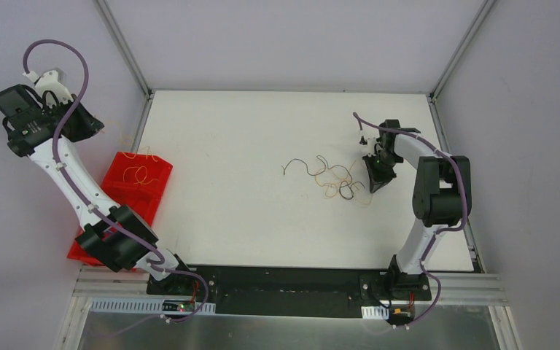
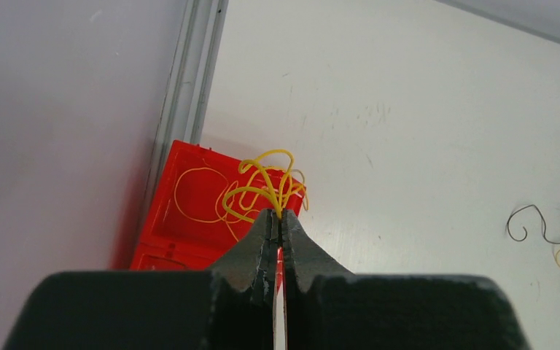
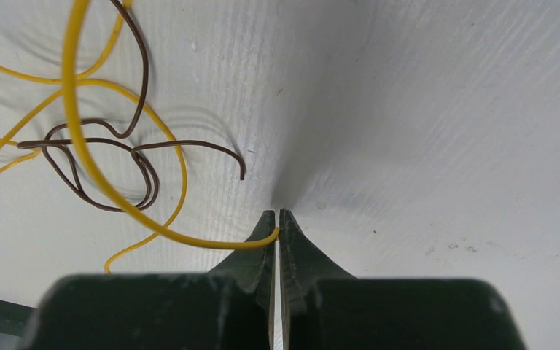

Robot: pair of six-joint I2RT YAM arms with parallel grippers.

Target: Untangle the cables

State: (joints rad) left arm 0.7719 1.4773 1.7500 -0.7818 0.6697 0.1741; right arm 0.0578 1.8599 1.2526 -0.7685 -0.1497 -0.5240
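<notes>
The orange-yellow cable's lower loops (image 1: 140, 175) are hanging into the red bin's far compartment (image 1: 144, 187), so the robot's left gripper should keep going down until the upper loops are over that compartment, and then let go.
My left gripper (image 1: 100, 125) is raised at the far left and shut on a curly orange-yellow cable (image 2: 270, 191). The cable's loops hang over and into a red bin (image 2: 164, 251). My right gripper (image 1: 376, 179) is low on the white table, shut on the end of another orange-yellow cable (image 3: 204, 243). That cable arcs left into a tangle (image 1: 335, 184) with a dark, black-brown cable (image 3: 197, 144). The dark cable's curled free end shows in the left wrist view (image 2: 525, 209). No blue cable shows.
The red bin (image 1: 117, 198) sits at the table's left edge, partly over the metal frame rail (image 1: 140, 127). Grey walls enclose the left, back and right sides. The black base plate (image 1: 284, 281) runs along the near edge.
</notes>
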